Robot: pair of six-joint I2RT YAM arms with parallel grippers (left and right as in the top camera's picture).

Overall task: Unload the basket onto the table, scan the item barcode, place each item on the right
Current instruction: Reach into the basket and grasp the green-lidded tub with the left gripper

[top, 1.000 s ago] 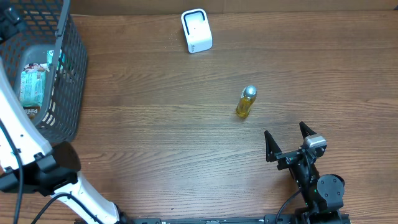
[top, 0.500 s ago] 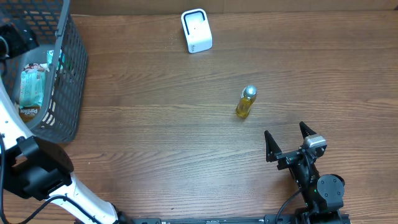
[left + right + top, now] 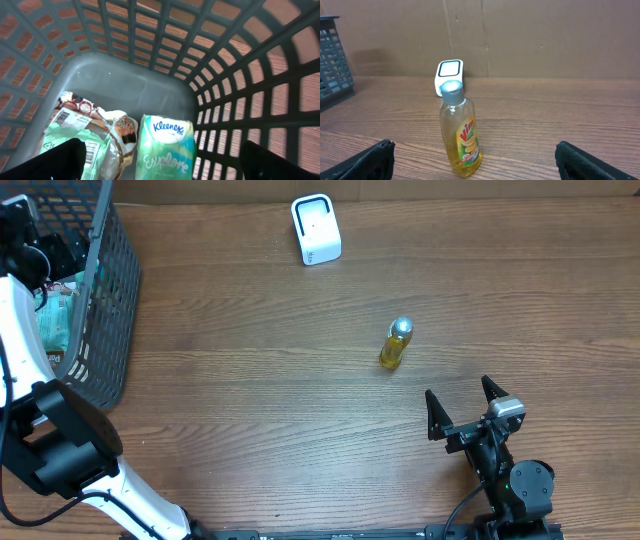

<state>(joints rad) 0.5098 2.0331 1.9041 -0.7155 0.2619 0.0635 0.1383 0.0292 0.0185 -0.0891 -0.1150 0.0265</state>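
Observation:
I should keep lowering my left gripper until its fingers are on either side of the green Kleenex pack (image 3: 166, 159), then close, as the pack's narrow width (image 3: 167, 131) is centred in the gap between the open fingers.
My left gripper (image 3: 165, 169) stands open inside the grey mesh basket (image 3: 235, 85), right above a green Kleenex tissue pack (image 3: 165, 145). A crumpled snack packet (image 3: 82, 131) with a printed barcode lies to the pack's left. In the overhead view the left gripper (image 3: 52, 252) is down in the basket (image 3: 110, 300) at the table's far left. The white barcode scanner (image 3: 316, 228) stands at the back. A yellow Vim bottle (image 3: 396, 343) stands upright mid-table. My right gripper (image 3: 459, 392) is open, empty, just in front of the bottle (image 3: 460, 132), not touching it.
The scanner (image 3: 450, 75) shows behind the bottle in the right wrist view, with the basket's corner (image 3: 332, 55) at the left. A brown cardboard wall (image 3: 545, 35) closes the table's back edge.
The left arm has swung rightward and lowered its open gripper into the basket over the packets. The right arm and the bottle have not moved.

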